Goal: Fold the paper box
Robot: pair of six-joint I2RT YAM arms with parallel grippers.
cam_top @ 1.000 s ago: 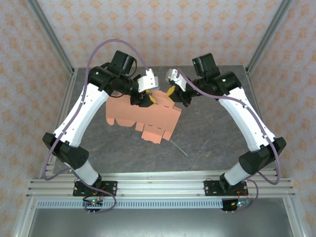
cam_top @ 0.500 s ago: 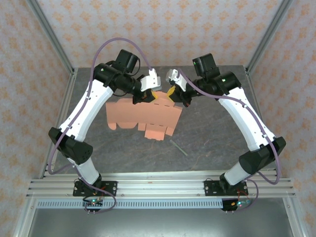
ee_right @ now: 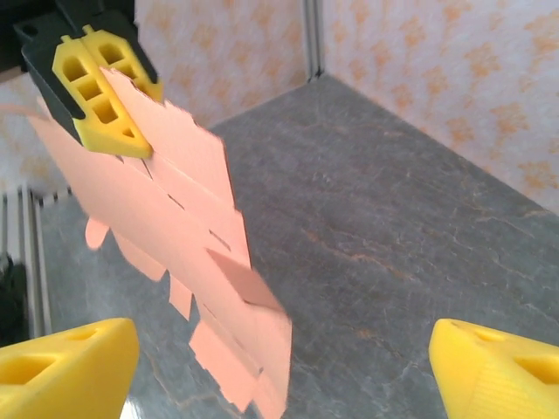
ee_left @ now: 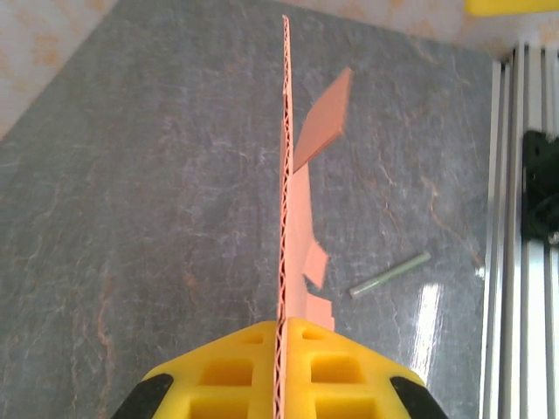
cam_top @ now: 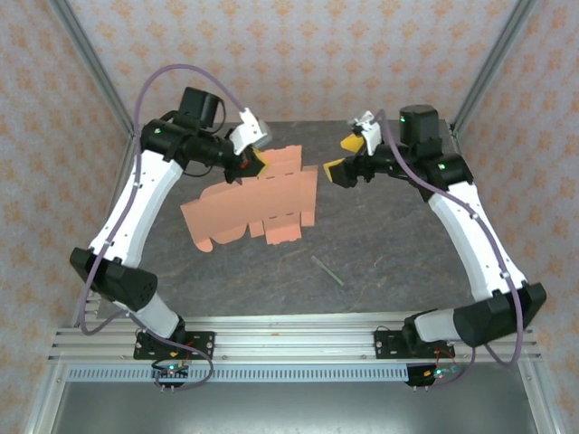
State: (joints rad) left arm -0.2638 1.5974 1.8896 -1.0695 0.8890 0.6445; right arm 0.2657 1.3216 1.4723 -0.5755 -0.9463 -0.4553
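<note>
The paper box is held by its upper edge [cam_top: 276, 152] in my left gripper alone, so my right gripper should grab the paper box's loose end [cam_top: 314, 184] before my left gripper opens.
The paper box [cam_top: 258, 206] is a flat salmon-orange die-cut sheet with tabs, held up above the table. My left gripper [cam_top: 252, 161] is shut on its upper edge; in the left wrist view the yellow pads [ee_left: 236, 371] pinch the card [ee_left: 286, 175] edge-on. In the right wrist view the sheet [ee_right: 175, 244] hangs from that gripper [ee_right: 105, 87]. My right gripper [cam_top: 344, 158] is open, just right of the sheet and apart from it, its yellow fingertips [ee_right: 61, 362] spread wide with nothing between them.
A thin greenish stick [cam_top: 327, 270] lies on the grey stone table [cam_top: 389, 244] in front of the sheet, also seen as the stick [ee_left: 390, 274] in the left wrist view. Aluminium rails [cam_top: 289, 342] run along the near edge. Patterned walls enclose the back and sides.
My right gripper has let go of the sheet, opened, and drawn back to the right. The left gripper closed on the sheet's edge and moved left and up, carrying it.
</note>
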